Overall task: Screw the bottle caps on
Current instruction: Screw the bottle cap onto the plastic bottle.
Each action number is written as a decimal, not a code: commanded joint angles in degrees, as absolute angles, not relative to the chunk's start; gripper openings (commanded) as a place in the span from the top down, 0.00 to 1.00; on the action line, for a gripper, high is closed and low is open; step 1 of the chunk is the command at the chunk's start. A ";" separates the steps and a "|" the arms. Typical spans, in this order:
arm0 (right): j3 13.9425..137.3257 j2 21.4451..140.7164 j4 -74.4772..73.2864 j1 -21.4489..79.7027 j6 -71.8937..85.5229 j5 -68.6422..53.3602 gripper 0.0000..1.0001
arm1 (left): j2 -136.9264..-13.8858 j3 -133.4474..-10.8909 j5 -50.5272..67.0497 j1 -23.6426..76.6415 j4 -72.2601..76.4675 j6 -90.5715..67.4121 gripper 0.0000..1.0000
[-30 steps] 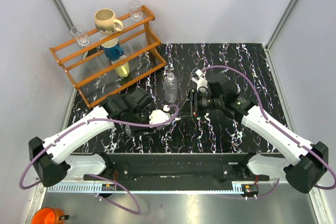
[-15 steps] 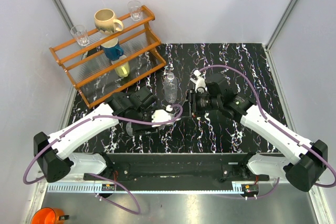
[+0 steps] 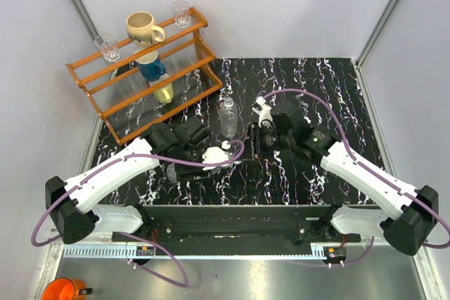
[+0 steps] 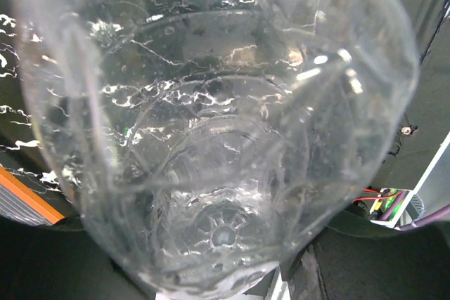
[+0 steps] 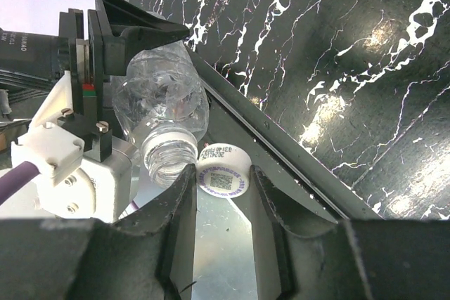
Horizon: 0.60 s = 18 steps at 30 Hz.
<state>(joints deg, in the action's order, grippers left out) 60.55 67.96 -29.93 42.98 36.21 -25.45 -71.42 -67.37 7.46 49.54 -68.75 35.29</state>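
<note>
Next, I back my right gripper off, because the white bottle cap [image 5: 223, 170] is beside the bottle's opening, and line the cap up with the neck [image 5: 170, 159] before screwing it on.
A clear ribbed bottle [image 4: 211, 117] fills the left wrist view, base away from the camera, with my left gripper [image 3: 226, 148] shut on its body. In the right wrist view its open neck [image 5: 169, 159] points at my right gripper [image 5: 223, 175]. That gripper is shut on a white bottle cap [image 5: 223, 177], whose printed top faces the camera. The cap sits just right of the bottle mouth, beside it and not over it. In the top view my right gripper [image 3: 252, 142] faces the left one over the table's middle. A second clear bottle [image 3: 227, 119] stands upright just behind them.
An orange wooden rack [image 3: 123, 86] at the back left holds a cream mug [image 3: 143, 29], two drinking glasses [image 3: 107, 46] and a blue cup [image 3: 150, 68]. The black marbled table [image 3: 316, 89] ends at grey walls. An orange cup [image 3: 62, 290] lies below the near edge.
My right gripper has moved a little left with the cap, closer to the held bottle's neck. My left arm shifted slightly at first and has held still since.
</note>
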 commanded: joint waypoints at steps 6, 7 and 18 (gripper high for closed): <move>59.42 68.99 -29.53 45.35 35.59 -21.71 0.96 | -70.49 -73.39 10.19 50.27 -64.51 33.58 0.90; 59.15 69.08 -29.27 45.61 35.77 -21.71 0.96 | -70.40 -73.65 10.37 50.19 -64.77 33.40 0.89; 56.17 68.99 -27.42 45.97 36.91 -21.45 0.96 | -68.73 -75.59 11.60 49.48 -65.21 32.70 0.87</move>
<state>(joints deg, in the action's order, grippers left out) 57.98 67.96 -28.21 44.82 36.53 -22.94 -71.37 -70.78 7.40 49.32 -74.19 33.36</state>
